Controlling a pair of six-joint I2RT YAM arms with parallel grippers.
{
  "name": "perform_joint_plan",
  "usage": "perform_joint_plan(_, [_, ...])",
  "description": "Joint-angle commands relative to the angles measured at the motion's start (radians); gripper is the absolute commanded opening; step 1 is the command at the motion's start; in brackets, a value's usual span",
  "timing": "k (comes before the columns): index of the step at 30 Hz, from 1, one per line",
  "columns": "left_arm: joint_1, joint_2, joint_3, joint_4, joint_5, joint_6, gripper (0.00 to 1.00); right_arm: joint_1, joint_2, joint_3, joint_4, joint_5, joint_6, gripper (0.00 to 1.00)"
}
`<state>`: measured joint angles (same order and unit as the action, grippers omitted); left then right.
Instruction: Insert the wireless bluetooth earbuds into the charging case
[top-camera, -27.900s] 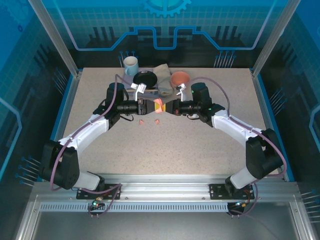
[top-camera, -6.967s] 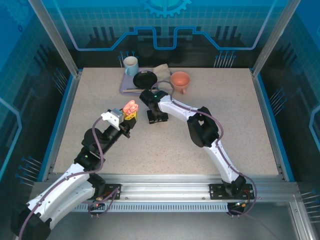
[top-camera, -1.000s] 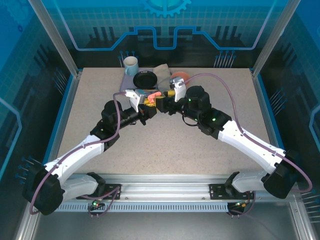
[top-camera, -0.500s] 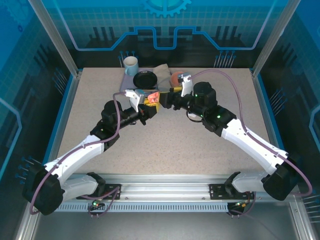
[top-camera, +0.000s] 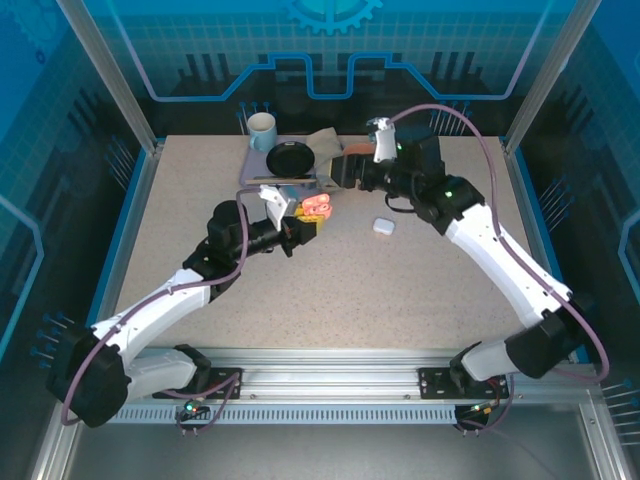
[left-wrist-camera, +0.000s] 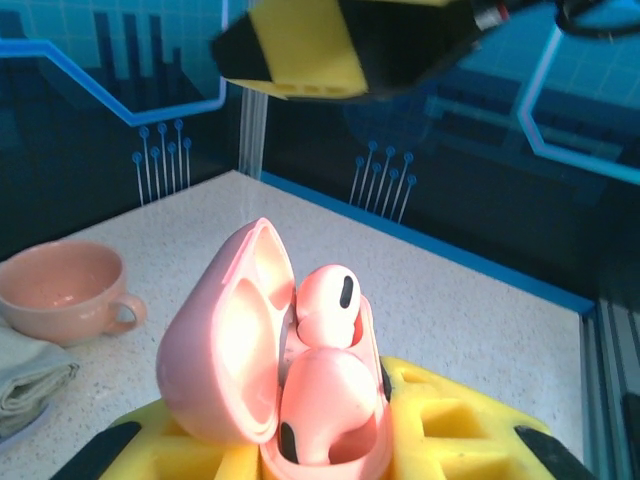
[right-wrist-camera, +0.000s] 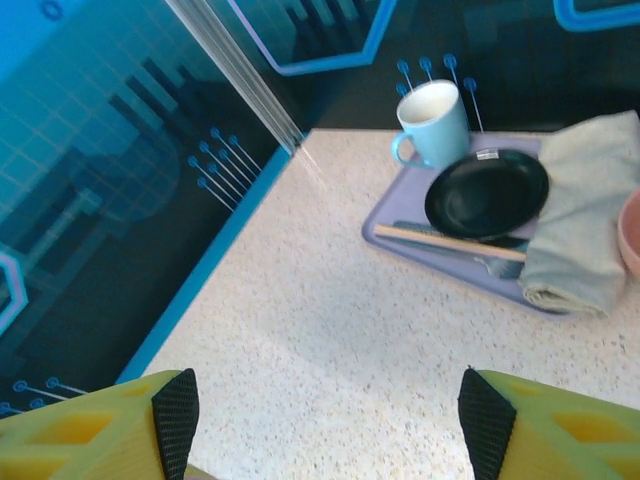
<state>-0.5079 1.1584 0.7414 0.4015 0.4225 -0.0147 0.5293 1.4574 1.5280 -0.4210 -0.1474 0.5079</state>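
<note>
Both earbuds (left-wrist-camera: 328, 347) sit in the charging case, so the robot's left gripper keeps holding the case's body until the case's lid shuts and it rests near the white case.
My left gripper (top-camera: 303, 224) is shut on an open salmon-pink charging case (top-camera: 319, 206), held above the table's middle back. In the left wrist view the case's lid (left-wrist-camera: 222, 340) leans left, and two salmon-pink earbuds sit in the case: one (left-wrist-camera: 330, 298) upright at the back, one (left-wrist-camera: 328, 395) lying in front of it. The yellow fingers (left-wrist-camera: 455, 425) press the case from both sides. My right gripper (top-camera: 345, 172) hangs open and empty farther back, apart from the case, with its fingers (right-wrist-camera: 485, 410) spread wide over bare table.
A small white rounded case (top-camera: 383, 227) lies on the table right of the pink case. At the back stands a purple tray (right-wrist-camera: 395, 222) with a black plate (right-wrist-camera: 487, 192), a blue mug (right-wrist-camera: 433, 120), a wooden stick (right-wrist-camera: 450, 241) and a grey cloth (right-wrist-camera: 585, 220). A pink cup (left-wrist-camera: 60, 290) sits beside it.
My right gripper has drawn back and up from the pink case and opened wider. The white case now shows on the table. My left gripper still holds the pink case.
</note>
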Motion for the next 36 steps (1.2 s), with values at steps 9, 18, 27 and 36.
perform_joint_plan(9, [-0.015, 0.053, 0.042, -0.109, 0.145, 0.083, 0.00, -0.007, 0.275, 0.216, -0.372, -0.115, -0.061, 0.70])
perform_joint_plan(18, [-0.015, 0.077, 0.054, -0.102, 0.044, 0.084, 0.00, 0.057, 0.289, 0.212, -0.468, -0.106, -0.122, 0.64])
perform_joint_plan(27, [0.000, 0.135, 0.069, -0.072, 0.006, 0.039, 0.00, 0.072, 0.031, -0.071, -0.424, 0.002, -0.053, 0.62])
perform_joint_plan(36, [-0.001, 0.175, 0.057, -0.047, 0.059, 0.000, 0.00, -0.051, -0.068, -0.260, -0.299, 0.054, 0.110, 0.66])
